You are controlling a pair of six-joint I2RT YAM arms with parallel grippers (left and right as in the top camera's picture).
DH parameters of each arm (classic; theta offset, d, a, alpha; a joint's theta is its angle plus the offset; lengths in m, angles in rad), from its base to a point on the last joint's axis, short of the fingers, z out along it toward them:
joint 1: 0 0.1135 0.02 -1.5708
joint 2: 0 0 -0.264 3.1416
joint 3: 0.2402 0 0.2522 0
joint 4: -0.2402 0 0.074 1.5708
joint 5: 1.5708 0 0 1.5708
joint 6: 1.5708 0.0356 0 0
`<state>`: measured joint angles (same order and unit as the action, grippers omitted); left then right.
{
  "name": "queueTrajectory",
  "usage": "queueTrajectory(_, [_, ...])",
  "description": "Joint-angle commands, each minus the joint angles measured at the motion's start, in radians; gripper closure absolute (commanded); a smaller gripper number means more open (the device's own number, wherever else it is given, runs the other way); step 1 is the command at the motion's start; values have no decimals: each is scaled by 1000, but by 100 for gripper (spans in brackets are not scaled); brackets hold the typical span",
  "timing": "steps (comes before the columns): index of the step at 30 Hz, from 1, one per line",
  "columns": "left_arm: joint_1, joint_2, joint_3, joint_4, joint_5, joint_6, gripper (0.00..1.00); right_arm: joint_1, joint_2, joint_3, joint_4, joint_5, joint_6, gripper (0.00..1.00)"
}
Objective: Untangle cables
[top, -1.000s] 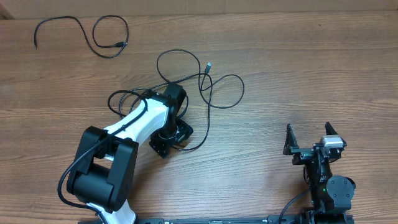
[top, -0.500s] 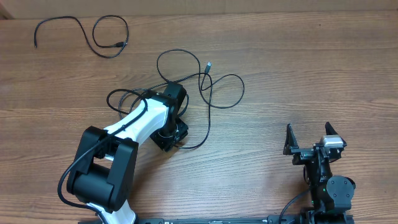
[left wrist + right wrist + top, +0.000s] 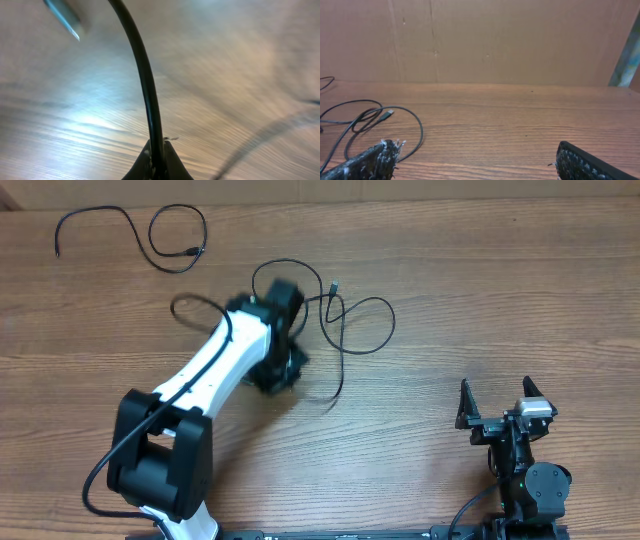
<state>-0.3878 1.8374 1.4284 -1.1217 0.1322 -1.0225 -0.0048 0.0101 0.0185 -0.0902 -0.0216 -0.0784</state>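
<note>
Next, I raise the strand of cable in my left gripper high toward the far side (image 3: 265,245) to pull it free, because it runs low into the tangled loops (image 3: 335,315).
The tangled cables (image 3: 362,328) lie as black loops in the middle of the table, with a small plug end (image 3: 334,285) pointing to the far side. My left gripper (image 3: 275,372) is over the left part of this tangle, blurred by motion. In the left wrist view it (image 3: 157,152) is shut on one black strand (image 3: 144,75), which rises from between the fingertips. My right gripper (image 3: 495,387) rests at the near right, open and holding nothing. In the right wrist view its fingers (image 3: 370,161) stand wide apart, and cable loops (image 3: 405,117) lie far to their left.
A separate thin black cable (image 3: 150,232) lies curled at the far left corner of the wooden table (image 3: 480,290). A brown cardboard wall (image 3: 495,40) closes the far edge. The left arm (image 3: 215,365) stretches diagonally from its base (image 3: 160,470).
The left gripper closed on a cable strand and then moved toward the far side, pulling the strand along. The near loop of the tangle has shifted with it. The right arm has not moved.
</note>
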Motion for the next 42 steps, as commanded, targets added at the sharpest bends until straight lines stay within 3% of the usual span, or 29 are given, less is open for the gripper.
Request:
queueTrajectory(1, [-17, -85, 234, -56, 8, 132, 96, 5, -7, -10, 6, 2, 3, 0])
queueTrajectory(7, [-41, -113, 583, -111, 40, 229, 95, 5, -7, -10, 6, 2, 3, 0])
queueTrajectory(14, [-45, -119, 904, -16, 141, 261, 96, 5, -7, -10, 6, 2, 3, 0])
queueTrajectory(19, [-45, -119, 1041, 105, 164, 260, 95, 5, -7, -10, 6, 2, 3, 0])
queueTrajectory(24, [-45, -119, 1087, 110, 155, 264, 96, 5, -7, -10, 6, 2, 3, 0])
queueTrajectory(28, [-45, -109, 1087, 35, 55, 299, 96, 5, -7, -10, 6, 2, 3, 0])
queueTrajectory(37, [-45, -19, 1054, -285, -412, 303, 96, 5, -7, -10, 6, 2, 3, 0])
queueTrajectory(42, [-43, 61, 1054, -375, -504, 304, 96, 5, -7, -10, 6, 2, 3, 0])
